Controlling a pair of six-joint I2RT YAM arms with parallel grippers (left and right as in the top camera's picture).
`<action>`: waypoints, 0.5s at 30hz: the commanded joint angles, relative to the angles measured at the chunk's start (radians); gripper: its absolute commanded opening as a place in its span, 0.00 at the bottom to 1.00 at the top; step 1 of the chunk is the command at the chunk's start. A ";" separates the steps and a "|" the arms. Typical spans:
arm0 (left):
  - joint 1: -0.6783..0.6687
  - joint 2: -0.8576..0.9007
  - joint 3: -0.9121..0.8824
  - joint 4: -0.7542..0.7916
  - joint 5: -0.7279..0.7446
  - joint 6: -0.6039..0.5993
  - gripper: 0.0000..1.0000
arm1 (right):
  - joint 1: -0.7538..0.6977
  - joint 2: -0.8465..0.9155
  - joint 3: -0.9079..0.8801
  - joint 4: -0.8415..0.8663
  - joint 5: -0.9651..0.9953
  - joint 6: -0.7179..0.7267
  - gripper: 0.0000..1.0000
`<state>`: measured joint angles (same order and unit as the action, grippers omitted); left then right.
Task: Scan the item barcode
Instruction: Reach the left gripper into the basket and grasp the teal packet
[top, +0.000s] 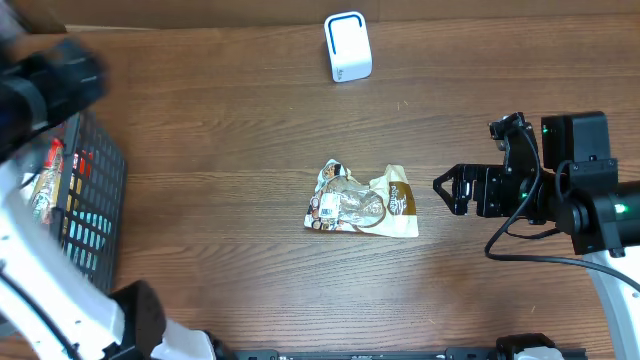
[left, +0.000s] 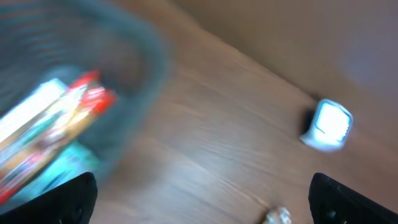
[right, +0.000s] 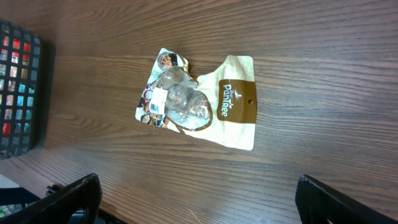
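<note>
The robot's left gripper should go on moving into the basket until its open fingers are on both sides of the green packet (left: 65, 169), and then close, because the packet lies uncovered next to the red pack (left: 67, 124).
The item, a crumpled white and brown snack bag (top: 360, 200), lies flat mid-table, label side up. It fills the middle of the right wrist view (right: 199, 102), with a small white label (right: 155, 107) near its left end. My right gripper (top: 447, 190) hovers just right of the bag, open and empty (right: 199, 199). A white barcode scanner (top: 347, 47) with a blue rim stands at the far edge of the table. My left gripper (left: 202, 199) is open and empty above the basket, blurred by motion. The scanner (left: 328, 124) and a corner of the bag (left: 277, 216) show in the left wrist view.
A dark grey plastic basket (top: 95, 200) with several packaged goods sits at the left table edge, also visible in the right wrist view. The left arm's white links (top: 40, 290) cross the near left corner.
</note>
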<state>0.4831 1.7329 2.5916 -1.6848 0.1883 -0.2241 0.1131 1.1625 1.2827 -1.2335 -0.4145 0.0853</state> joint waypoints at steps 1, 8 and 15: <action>0.157 -0.010 -0.094 -0.005 -0.027 -0.027 0.99 | 0.006 -0.001 0.013 -0.004 0.003 -0.008 1.00; 0.338 -0.011 -0.448 0.049 -0.039 -0.047 1.00 | 0.006 -0.001 0.013 -0.008 0.003 -0.008 1.00; 0.389 -0.011 -0.782 0.240 -0.047 -0.070 1.00 | 0.006 -0.001 0.013 -0.017 0.012 -0.009 1.00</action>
<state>0.8597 1.7241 1.9068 -1.4815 0.1528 -0.2653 0.1131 1.1625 1.2827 -1.2495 -0.4133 0.0845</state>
